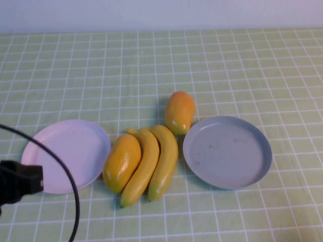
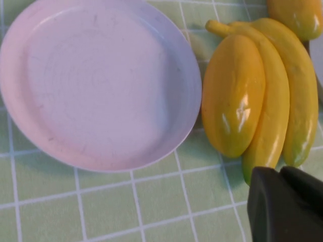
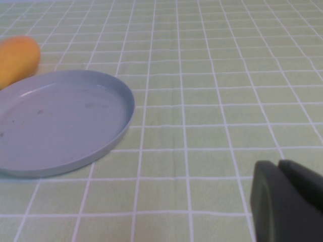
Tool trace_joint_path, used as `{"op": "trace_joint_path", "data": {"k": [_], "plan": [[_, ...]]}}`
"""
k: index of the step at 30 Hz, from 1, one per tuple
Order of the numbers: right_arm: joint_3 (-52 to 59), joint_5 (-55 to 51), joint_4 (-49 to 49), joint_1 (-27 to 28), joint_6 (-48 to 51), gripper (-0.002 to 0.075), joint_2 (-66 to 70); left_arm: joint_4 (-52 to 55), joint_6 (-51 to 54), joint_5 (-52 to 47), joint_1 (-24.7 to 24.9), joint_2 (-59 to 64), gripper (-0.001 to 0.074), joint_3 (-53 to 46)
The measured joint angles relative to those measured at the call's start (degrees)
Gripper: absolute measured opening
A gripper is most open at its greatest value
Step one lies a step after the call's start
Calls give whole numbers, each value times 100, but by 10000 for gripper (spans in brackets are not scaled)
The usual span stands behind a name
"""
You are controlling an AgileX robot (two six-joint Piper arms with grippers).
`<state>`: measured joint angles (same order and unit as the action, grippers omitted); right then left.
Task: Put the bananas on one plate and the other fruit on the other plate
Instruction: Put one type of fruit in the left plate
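Observation:
My left gripper should keep moving toward the mango-like fruit [image 1: 121,164] until the fingers are on both sides of its far end [image 1: 129,142]. The fruit lies uncovered next to the empty pink-lilac plate.
Two bananas [image 1: 144,166] [image 1: 165,160] lie side by side on the cloth between the plates. One mango-like fruit [image 1: 122,161] lies against the left banana, next to the pink plate [image 1: 65,151]. The other fruit [image 1: 180,111] lies behind, by the far rim of the grey-blue plate [image 1: 227,151]. Both plates are empty. My left gripper [image 2: 279,174] is shut and empty, high over the front left edge of the pink plate [image 2: 101,80]. My right gripper [image 3: 278,165] is shut and empty, low over the cloth to the right of the grey-blue plate [image 3: 60,121].
A green checked cloth [image 1: 242,65] covers the table up to a pale wall at the back. My left arm's dark body [image 1: 20,182] and its black cable [image 1: 70,176] overlap the pink plate's front edge in the high view. The right arm is outside the high view.

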<state>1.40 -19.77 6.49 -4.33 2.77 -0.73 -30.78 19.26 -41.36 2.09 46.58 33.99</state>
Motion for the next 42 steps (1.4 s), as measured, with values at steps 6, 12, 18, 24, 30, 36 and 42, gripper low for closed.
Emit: {"op": "trace_joint_path", "data": {"k": [6,12,18,24,30,36,42], "plan": [[0,0,0,0,0,-15,0,106,164,-437,141,1536,-2,1190],[0,0,0,0,0,-15,0,1366,-803,-768,1401,2828,-1,2280],[0,0,12,0,0,-15,0,2167,-1143,-1399,2314,3974,-1,3332],[0,0,24,0,0,-15,0,2462,-1118,-1818,2413,4639,127,4102],[0,0,24,0,0,-15,0,2601,-1091,-1705,2413,5198,585,4343],[0,0,24,0,0,-15,0,2601,-1055,-1349,2413,5621,667,4352],[0,0,24,0,0,-15,0,2601,-1042,-1145,2413,5935,668,4352]]}}
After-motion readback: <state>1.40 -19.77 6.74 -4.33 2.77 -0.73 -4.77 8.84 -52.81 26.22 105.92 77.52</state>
